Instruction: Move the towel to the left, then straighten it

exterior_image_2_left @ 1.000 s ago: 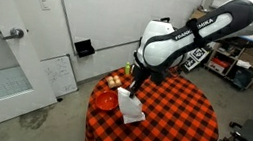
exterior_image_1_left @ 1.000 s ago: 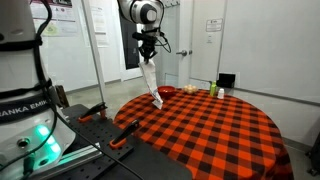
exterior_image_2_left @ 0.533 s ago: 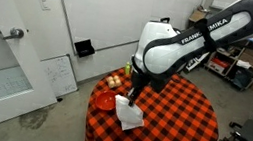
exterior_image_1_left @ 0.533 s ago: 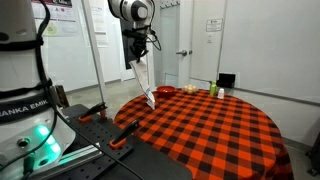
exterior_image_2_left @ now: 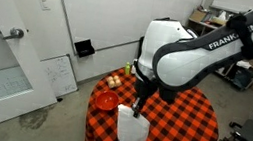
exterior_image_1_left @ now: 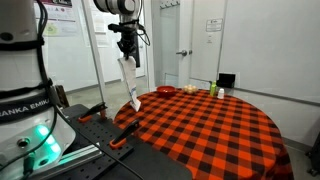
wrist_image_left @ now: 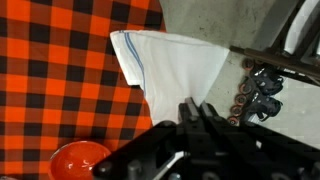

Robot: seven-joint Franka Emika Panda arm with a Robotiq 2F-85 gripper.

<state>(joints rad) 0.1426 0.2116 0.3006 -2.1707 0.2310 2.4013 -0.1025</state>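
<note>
My gripper should sweep back over the checked cloth [exterior_image_1_left: 176, 108] and spread the towel out flat, because the towel is hanging with its lower end at the table's edge [exterior_image_1_left: 135, 102].
A white towel with a blue stripe hangs from my gripper in both exterior views [exterior_image_1_left: 129, 80] [exterior_image_2_left: 132, 128]. In the wrist view the towel [wrist_image_left: 175, 65] spreads below the jaws, partly over the table's edge and the floor beyond. My gripper [exterior_image_1_left: 127, 47] [exterior_image_2_left: 140, 100] [wrist_image_left: 193, 108] is shut on the towel's top corner and holds it in the air above the edge of the round table with the red and black checked cloth [exterior_image_1_left: 220, 130] [exterior_image_2_left: 185, 120]. The towel's lower end hangs near the cloth at the table's edge.
A red bowl [exterior_image_2_left: 107, 100] [wrist_image_left: 78, 160] sits on the table beside some eggs [exterior_image_2_left: 115, 81]. Small items [exterior_image_1_left: 190, 90] and a dark box [exterior_image_1_left: 226, 81] stand at the table's far side. Roller skates [wrist_image_left: 258, 85] lie on the floor. A robot base [exterior_image_1_left: 30, 110] stands near.
My gripper has carried the hanging towel sideways across the table towards its edge, away from the bowl and eggs. The towel still hangs from the jaws.
</note>
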